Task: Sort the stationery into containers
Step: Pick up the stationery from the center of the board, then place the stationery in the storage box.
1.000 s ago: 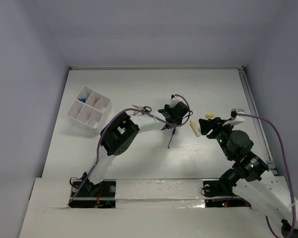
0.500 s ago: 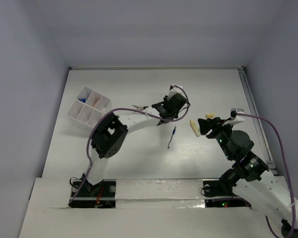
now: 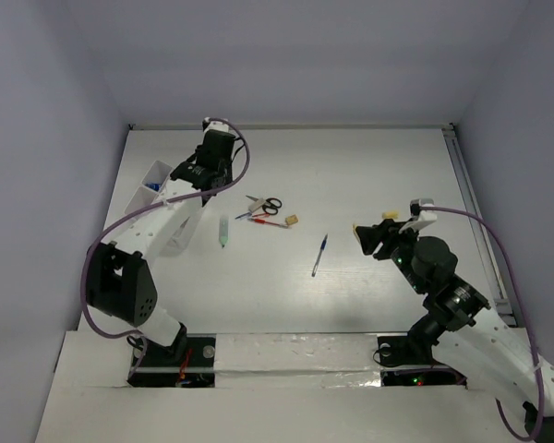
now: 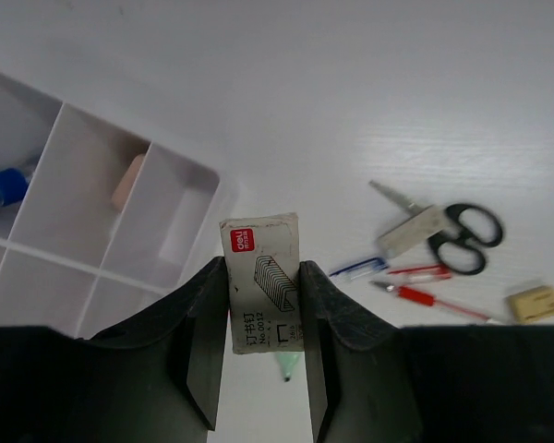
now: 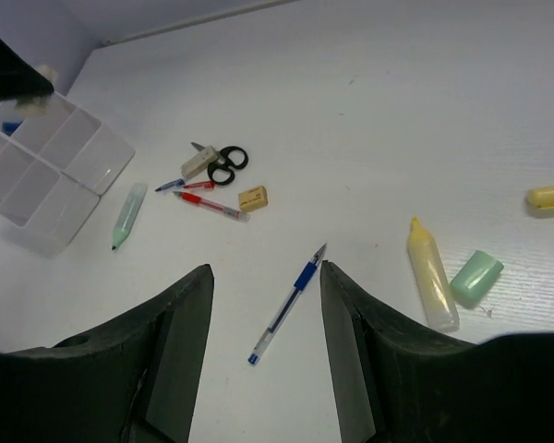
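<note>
My left gripper should go toward that compartment [image 4: 66,210] next and let go of the staple box over it, because there is open room [image 4: 81,175] beside the pink stapler for the staple box.
My left gripper [image 4: 263,309] is shut on a small white staple box [image 4: 261,268] with a red label. It hangs beside the far right corner of the white organiser [image 4: 180,166], at the far left [image 3: 206,164] in the top view. One compartment holds a pink stapler [image 4: 126,182], another a blue item [image 4: 0,189]. My right gripper [image 5: 266,269] stands open above the blue pen [image 5: 291,300], with nothing between its fingers. Black-handled scissors [image 3: 270,205], a red pen [image 3: 270,221], a tan eraser [image 3: 293,220] and a pale green marker [image 3: 222,231] lie mid-table.
A yellow highlighter [image 5: 431,272], a loose green cap [image 5: 475,277] and another yellow item [image 5: 549,196] lie at the right, close to my right gripper. A short white piece [image 4: 411,231] rests against the scissors. Grey walls close in the table on three sides.
My left gripper closed on the staple box at mid-table and swung it far left to the organiser. The right arm has barely moved.
</note>
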Robot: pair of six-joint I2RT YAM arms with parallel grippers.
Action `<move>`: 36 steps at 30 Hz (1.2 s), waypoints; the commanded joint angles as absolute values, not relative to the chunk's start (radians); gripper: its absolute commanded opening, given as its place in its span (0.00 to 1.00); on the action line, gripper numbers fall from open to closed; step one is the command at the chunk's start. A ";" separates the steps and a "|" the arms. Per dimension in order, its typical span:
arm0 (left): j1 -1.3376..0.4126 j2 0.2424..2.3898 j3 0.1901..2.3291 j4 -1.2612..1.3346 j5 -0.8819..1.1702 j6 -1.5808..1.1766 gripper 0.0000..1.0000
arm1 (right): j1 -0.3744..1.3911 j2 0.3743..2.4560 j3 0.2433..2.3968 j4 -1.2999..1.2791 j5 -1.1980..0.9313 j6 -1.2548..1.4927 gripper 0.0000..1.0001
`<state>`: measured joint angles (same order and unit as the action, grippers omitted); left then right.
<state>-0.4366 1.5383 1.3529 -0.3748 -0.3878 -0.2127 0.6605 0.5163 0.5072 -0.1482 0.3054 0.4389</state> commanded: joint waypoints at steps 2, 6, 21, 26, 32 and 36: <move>-0.345 1.534 1.296 -0.446 -0.342 -0.131 0.04 | 0.660 0.483 0.500 -0.097 0.284 0.426 0.56; -0.259 1.549 1.289 -0.440 -0.342 -0.089 0.03 | 0.660 0.477 0.497 -0.100 0.270 0.428 0.55; -0.183 1.692 1.410 -0.452 -0.448 0.029 0.03 | 0.660 0.477 0.500 -0.101 0.249 0.416 0.55; -0.183 1.713 1.456 -0.469 -0.492 0.048 0.04 | 0.660 0.476 0.499 -0.103 0.250 0.414 0.55; -0.183 1.729 1.442 -0.466 -0.544 0.060 0.06 | 0.660 0.465 0.497 -0.104 0.245 0.414 0.55; -0.183 1.740 1.448 -0.466 -0.574 0.067 0.07 | 0.660 0.462 0.497 -0.107 0.244 0.414 0.55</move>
<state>-0.1875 1.7382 1.4143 -0.4583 -0.5129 0.0483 0.6605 0.4740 0.5068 -0.1482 0.2535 0.4332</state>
